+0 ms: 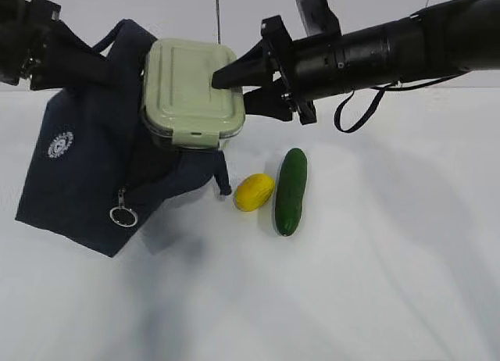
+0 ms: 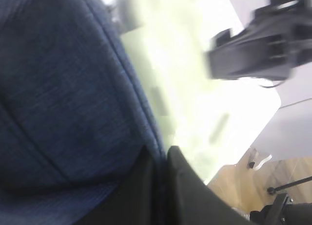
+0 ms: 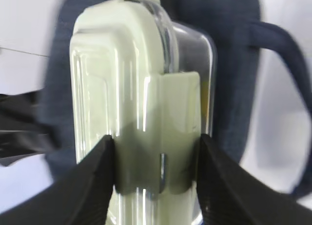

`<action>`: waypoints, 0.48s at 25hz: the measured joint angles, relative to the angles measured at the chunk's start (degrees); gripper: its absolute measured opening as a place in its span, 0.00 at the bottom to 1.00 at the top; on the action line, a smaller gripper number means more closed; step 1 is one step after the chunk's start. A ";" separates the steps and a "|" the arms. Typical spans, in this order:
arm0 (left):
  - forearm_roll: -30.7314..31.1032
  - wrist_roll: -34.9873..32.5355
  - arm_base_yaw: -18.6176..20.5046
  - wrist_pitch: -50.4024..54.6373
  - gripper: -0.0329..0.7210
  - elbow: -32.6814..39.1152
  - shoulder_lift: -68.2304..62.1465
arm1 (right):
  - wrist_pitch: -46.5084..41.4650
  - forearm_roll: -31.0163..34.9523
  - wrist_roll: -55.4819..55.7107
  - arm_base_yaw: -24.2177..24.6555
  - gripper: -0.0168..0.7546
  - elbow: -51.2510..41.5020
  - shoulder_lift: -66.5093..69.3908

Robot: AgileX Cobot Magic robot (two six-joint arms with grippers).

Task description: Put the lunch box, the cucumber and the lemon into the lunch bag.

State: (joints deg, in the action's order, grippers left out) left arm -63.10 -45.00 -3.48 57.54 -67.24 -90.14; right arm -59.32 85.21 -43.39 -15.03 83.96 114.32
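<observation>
My right gripper needs to lower the lunch box, which is too high next to the lunch bag's raised edge, and push it into the bag's opening under that edge.
My right gripper is shut on the lunch box, clear with a sage-green lid, and holds it in the air at the mouth of the navy lunch bag. In the right wrist view the fingers clamp the box at its clip. My left gripper is shut on the bag's fabric and holds the bag's top edge up at the upper left. The yellow lemon and the dark green cucumber lie side by side on the table, right of the bag.
The bag's zipper ring pull hangs at its front. The white table stretches to the front and right. A loose black cable hangs under the right arm.
</observation>
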 joint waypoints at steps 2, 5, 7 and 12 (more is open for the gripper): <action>-1.11 -1.65 0.00 0.00 0.06 0.00 0.25 | 0.03 -0.22 0.18 0.00 0.50 0.00 1.41; -2.87 -3.77 0.00 0.00 0.06 0.00 0.24 | 0.15 -0.73 0.32 0.00 0.50 0.00 2.92; -3.94 -4.90 0.00 0.12 0.06 0.00 0.24 | 0.18 -0.62 0.45 -0.12 0.50 0.00 3.28; -7.85 -6.29 0.00 1.95 0.06 0.00 -0.65 | 0.62 0.52 0.45 -1.66 0.50 0.11 3.28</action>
State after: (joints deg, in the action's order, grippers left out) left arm -70.96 -51.29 -3.48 59.49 -67.24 -90.79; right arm -58.69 85.73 -42.95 -16.69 84.07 117.60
